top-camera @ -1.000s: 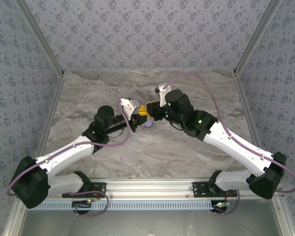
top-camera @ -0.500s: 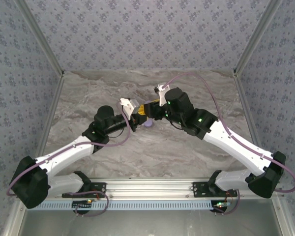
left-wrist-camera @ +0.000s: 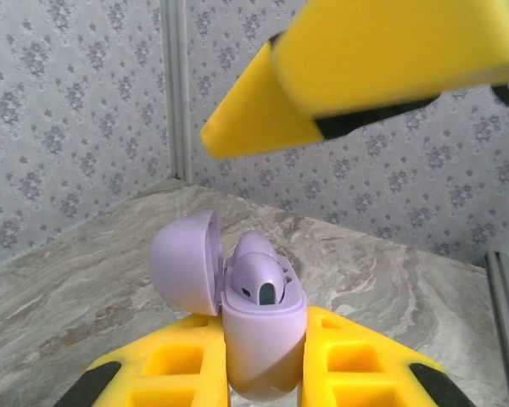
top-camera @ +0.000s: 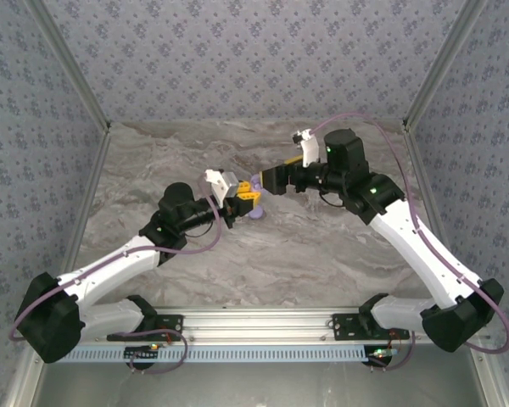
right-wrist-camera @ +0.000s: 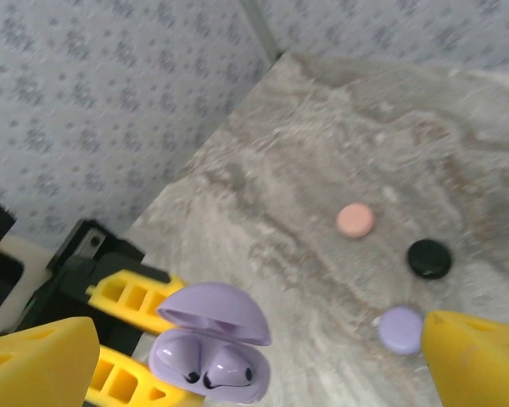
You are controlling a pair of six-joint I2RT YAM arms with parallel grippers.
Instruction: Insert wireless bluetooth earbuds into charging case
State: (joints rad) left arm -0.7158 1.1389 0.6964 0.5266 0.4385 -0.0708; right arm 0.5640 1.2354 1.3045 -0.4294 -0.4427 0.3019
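Both earbuds are in the charging case's wells (right-wrist-camera: 205,371), so my left gripper should keep holding it until its lid shuts, then let it go beside the pink case.
My left gripper (left-wrist-camera: 263,377) is shut on a lavender charging case (left-wrist-camera: 263,339), held upright above the marble table with its lid (left-wrist-camera: 182,263) swung open. Two lavender earbuds (left-wrist-camera: 259,280) sit in the case's wells. From the right wrist both earbuds (right-wrist-camera: 229,373) show side by side inside the case (right-wrist-camera: 208,352). My right gripper (right-wrist-camera: 261,332) stands wide open a little way off from the case, with nothing between its yellow fingers (right-wrist-camera: 479,360). In the top view the left gripper (top-camera: 246,197) and the right gripper (top-camera: 270,180) meet near the table's middle.
Three small round closed cases lie on the table past the right gripper: a pink one (right-wrist-camera: 355,220), a black one (right-wrist-camera: 429,259) and a lavender one (right-wrist-camera: 400,329). Patterned walls (top-camera: 254,59) close in the table on three sides.
The right gripper has opened wide and its arm has pulled back to the right and away from the case. The left arm has held still with the case.
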